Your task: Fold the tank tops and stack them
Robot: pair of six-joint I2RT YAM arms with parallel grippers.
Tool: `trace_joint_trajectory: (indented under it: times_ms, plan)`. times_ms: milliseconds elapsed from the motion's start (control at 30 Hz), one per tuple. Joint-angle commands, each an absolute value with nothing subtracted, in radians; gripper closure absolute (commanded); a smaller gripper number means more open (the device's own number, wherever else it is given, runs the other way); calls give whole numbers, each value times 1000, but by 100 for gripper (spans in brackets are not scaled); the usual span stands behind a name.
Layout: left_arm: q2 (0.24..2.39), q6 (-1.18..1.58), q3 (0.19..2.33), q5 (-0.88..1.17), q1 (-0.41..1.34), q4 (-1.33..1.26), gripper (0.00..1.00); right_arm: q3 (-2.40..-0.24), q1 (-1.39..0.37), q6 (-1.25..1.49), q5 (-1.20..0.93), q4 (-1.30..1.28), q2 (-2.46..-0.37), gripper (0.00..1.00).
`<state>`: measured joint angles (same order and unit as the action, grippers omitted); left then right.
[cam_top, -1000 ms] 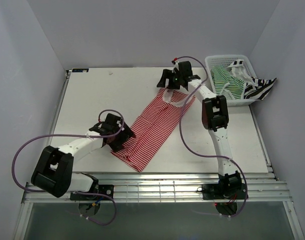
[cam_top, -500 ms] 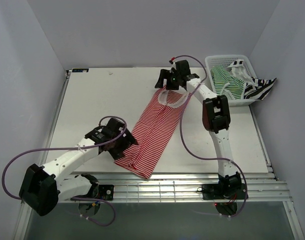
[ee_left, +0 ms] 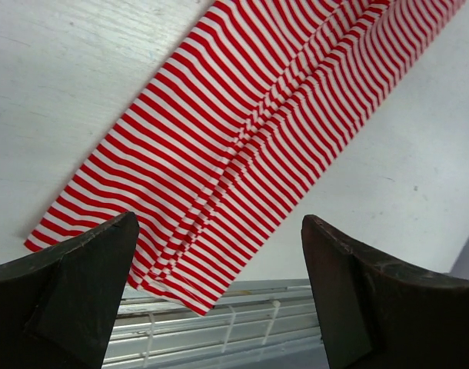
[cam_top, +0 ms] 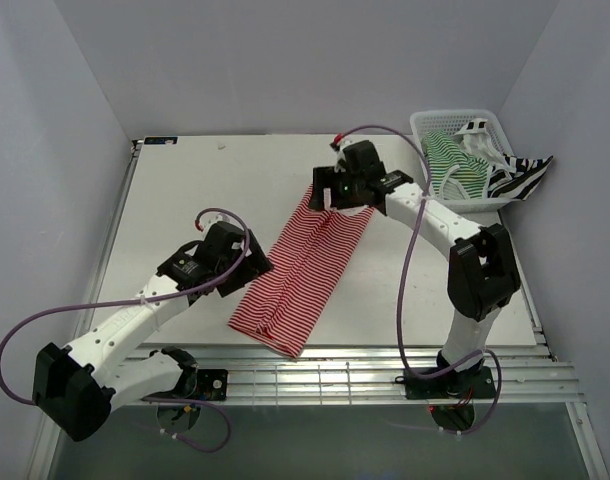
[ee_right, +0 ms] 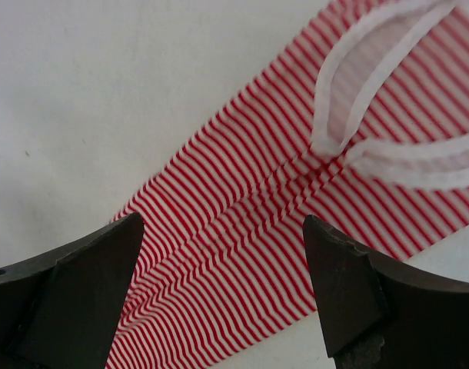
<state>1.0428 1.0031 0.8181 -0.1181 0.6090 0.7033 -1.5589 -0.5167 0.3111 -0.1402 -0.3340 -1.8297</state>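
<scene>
The hem is far from my right gripper, which is over the straps (cam_top: 351, 211), so my right gripper should take the hem's nearest corner (cam_top: 293, 351) before both grippers fold the hem up.
The red-and-white tank top (cam_top: 303, 262) lies on the table, running from the far middle down to the near edge. My left gripper (cam_top: 247, 262) is open and empty, above the top's left side near its lower end; the top (ee_left: 250, 131) fills the left wrist view. My right gripper (cam_top: 332, 194) is open and empty over the strap end, where the white-trimmed straps (ee_right: 388, 100) show. The green-and-white top (cam_top: 451, 163) lies in the basket. The black-and-white top (cam_top: 520, 175) hangs over the basket's right rim.
The white lattice basket (cam_top: 431, 124) stands at the table's far right corner. The top's lower corner reaches the slatted metal rail (cam_top: 365, 375) at the near edge, also seen in the left wrist view (ee_left: 242, 323). Grey walls close in on three sides.
Both grippers let go of the red-and-white top and drew back. The top still lies spread out, creased down its middle. The right arm's elbow swung out to the right.
</scene>
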Motion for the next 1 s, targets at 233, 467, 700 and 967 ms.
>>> trace_joint_trajectory:
  times_ms: [233, 467, 700, 967]
  plan:
    - [1123, 931, 850, -206, 614, 755, 2, -1319, -627, 365, -127, -339, -1877, 10]
    - [1170, 911, 847, -175, 614, 755, 2, -1413, -568, 305, -136, -360, -2054, 10]
    - [1187, 891, 815, -103, 614, 742, 2, -1665, -445, 64, -290, -391, -2221, 10]
    - [1184, 879, 713, 53, 614, 625, 2, -1813, -407, -37, -374, -514, -2123, 10]
